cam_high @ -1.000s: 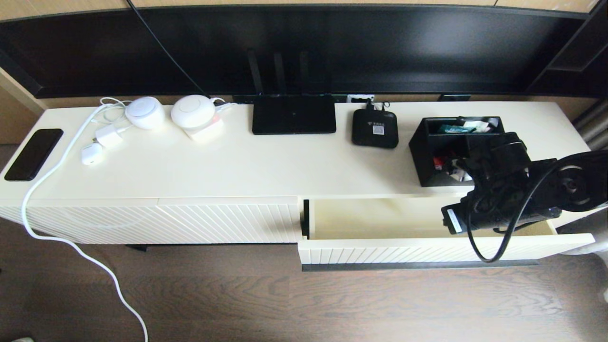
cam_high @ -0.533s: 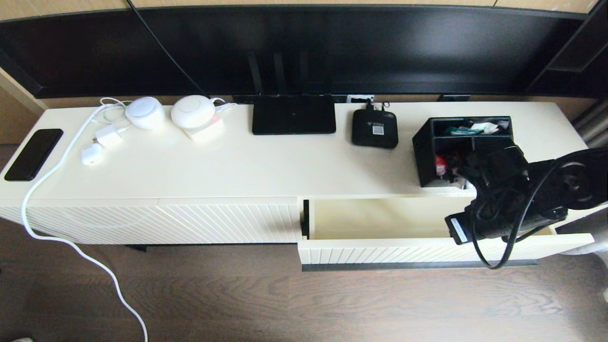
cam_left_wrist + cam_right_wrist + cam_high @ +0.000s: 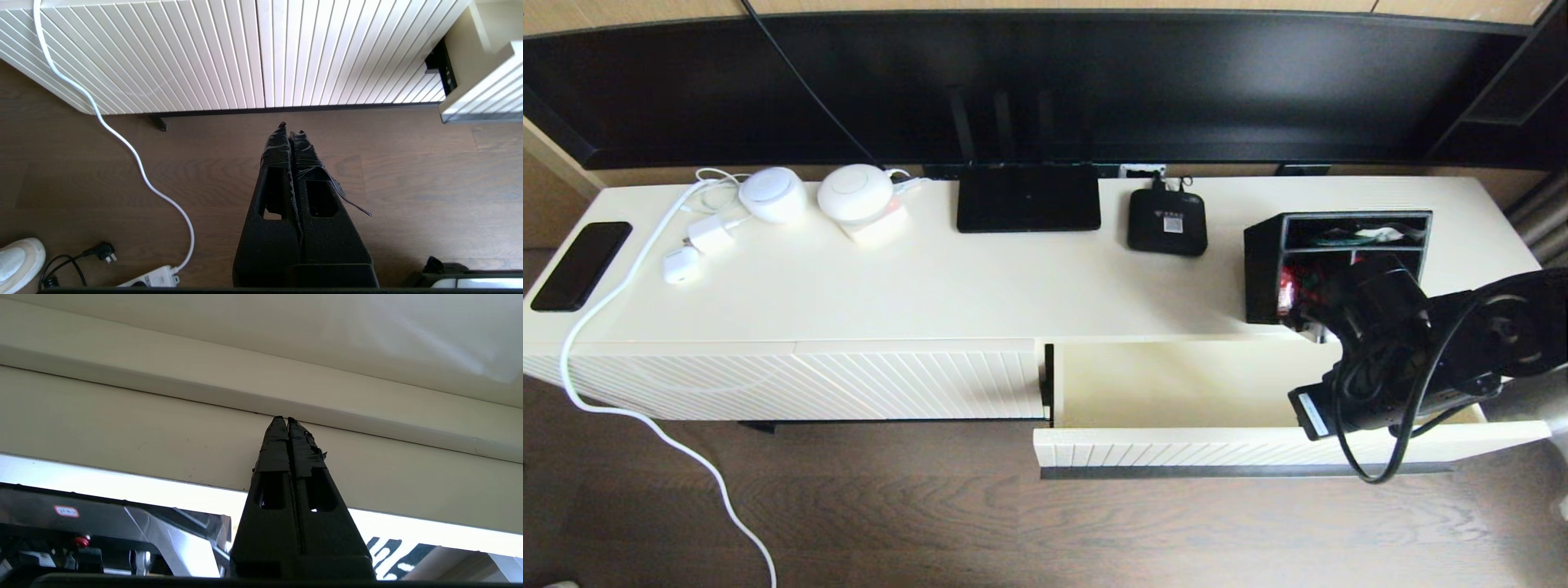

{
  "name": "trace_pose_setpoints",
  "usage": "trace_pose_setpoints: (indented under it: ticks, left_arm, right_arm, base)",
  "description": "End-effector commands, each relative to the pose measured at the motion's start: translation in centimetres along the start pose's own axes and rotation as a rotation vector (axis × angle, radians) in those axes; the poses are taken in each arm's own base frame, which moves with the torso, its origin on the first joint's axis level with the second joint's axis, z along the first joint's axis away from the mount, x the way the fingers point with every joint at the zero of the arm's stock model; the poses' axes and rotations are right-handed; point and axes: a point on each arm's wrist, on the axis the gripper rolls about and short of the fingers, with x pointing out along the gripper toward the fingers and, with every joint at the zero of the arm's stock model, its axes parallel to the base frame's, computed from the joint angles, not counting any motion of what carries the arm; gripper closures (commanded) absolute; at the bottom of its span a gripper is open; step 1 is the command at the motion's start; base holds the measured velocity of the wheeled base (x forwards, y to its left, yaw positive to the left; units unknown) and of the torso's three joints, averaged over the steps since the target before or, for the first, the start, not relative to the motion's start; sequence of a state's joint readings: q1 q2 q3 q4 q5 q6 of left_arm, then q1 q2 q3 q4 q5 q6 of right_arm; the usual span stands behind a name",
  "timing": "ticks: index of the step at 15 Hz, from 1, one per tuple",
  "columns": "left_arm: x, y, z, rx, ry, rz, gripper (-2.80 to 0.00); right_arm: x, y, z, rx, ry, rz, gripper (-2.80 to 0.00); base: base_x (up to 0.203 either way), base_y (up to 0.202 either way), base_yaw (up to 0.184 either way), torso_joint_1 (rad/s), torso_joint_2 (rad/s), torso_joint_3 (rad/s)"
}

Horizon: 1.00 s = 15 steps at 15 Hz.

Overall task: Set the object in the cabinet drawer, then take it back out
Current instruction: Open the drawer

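Note:
The black organiser box (image 3: 1285,284) is tilting against the robot's right arm above the drawer, so the right gripper should move up out of the way and push the box back from the front edge (image 3: 1233,339).
The black organiser box (image 3: 1262,269) stands tipped up near the cabinet top's front edge at the right, its compartments and red packets facing me. My right arm (image 3: 1388,351) covers its near side, above the open cream drawer (image 3: 1176,447). In the right wrist view the right gripper (image 3: 285,418) is shut, fingers pressed together with nothing showing between them, pointing at a cream ledge; the box does not show there. How the arm touches the box is hidden. My left gripper (image 3: 291,127) is shut and hangs over the wooden floor in front of the ribbed cabinet.
On the cabinet top lie a flat router (image 3: 1027,206), a small black device (image 3: 1167,222), two white round devices (image 3: 854,192), chargers and a phone (image 3: 580,264). A white cable (image 3: 613,294) runs down to a floor power strip (image 3: 153,279). A dark screen spans the back.
The box has tipped up from lying flat, its opening now facing me. The right arm has dropped slightly toward the drawer front. The drawer stands a little further out.

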<state>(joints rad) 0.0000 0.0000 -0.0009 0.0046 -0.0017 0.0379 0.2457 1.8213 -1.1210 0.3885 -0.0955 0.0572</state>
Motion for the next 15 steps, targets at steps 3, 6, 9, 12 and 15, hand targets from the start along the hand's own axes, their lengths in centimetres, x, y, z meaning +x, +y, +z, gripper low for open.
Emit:
trace_pose_setpoints:
  ticks: [3, 6, 9, 12, 15]
  left_arm:
    - [0.0, 0.0, 0.0, 0.0, 0.0, 0.0, 0.0]
    - [0.0, 0.0, 0.0, 0.0, 0.0, 0.0, 0.0]
    - [0.0, 0.0, 0.0, 0.0, 0.002, 0.0, 0.0]
    - [0.0, 0.0, 0.0, 0.0, 0.001, 0.0, 0.0]
    - [0.0, 0.0, 0.0, 0.0, 0.001, 0.0, 0.0]
  right_arm:
    - [1.1, 0.0, -2.6, -0.012, 0.11, -0.004, 0.0]
    - [1.1, 0.0, -4.2, -0.02, 0.151, -0.002, 0.0]
    - [1.1, 0.0, -5.7, -0.027, 0.19, 0.0, 0.0]
    - [1.0, 0.2, -7.0, -0.043, 0.225, 0.005, 0.0]
    - [1.0, 0.2, -7.2, -0.042, 0.227, 0.006, 0.0]
  base:
    - [0.0, 0.0, 0.0, 0.0, 0.0, 0.0]
    - [0.0, 0.0, 0.0, 0.0, 0.0, 0.0]
    - [0.0, 0.0, 0.0, 0.0, 0.0, 0.0]
    - [0.0, 0.0, 0.0, 0.0, 0.0, 0.0]
    - [0.0, 0.0, 0.0, 0.0, 0.0, 0.0]
